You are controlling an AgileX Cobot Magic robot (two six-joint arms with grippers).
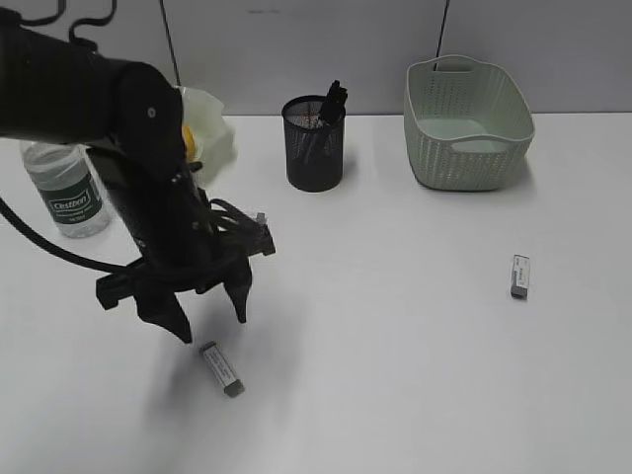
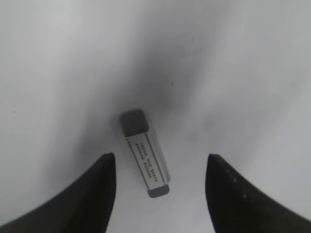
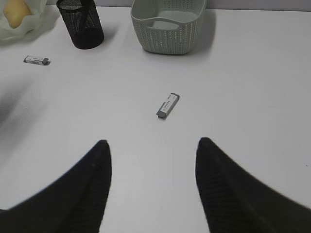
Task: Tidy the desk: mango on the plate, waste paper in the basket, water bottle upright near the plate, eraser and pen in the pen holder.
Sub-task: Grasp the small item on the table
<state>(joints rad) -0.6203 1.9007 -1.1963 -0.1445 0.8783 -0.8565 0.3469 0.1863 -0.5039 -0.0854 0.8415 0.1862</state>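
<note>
A small grey tip [image 1: 261, 217] shows behind my left gripper, so I expect to find another eraser hidden there when I carry the front eraser [image 1: 222, 369] away.
A grey-and-white eraser [image 1: 221, 367] lies on the white desk [image 1: 395, 326] at the front left. My left gripper [image 1: 212, 326] is open just above it. In the left wrist view the eraser [image 2: 146, 153] lies between the open jaws [image 2: 160, 156], untouched. A second eraser [image 1: 520, 276] lies at the right; in the right wrist view it [image 3: 168, 105] is ahead of my open, empty right gripper [image 3: 153, 141]. The mango [image 3: 14, 12] sits on the plate [image 1: 215, 133]. The water bottle [image 1: 69, 193] stands upright to the left of the plate. The pen [image 1: 331, 104] stands in the pen holder [image 1: 314, 148]. No waste paper shows.
The pale green basket [image 1: 466, 128] stands at the back right, next to the pen holder. The left arm hides part of the plate in the exterior view. A grey wall runs behind the desk.
</note>
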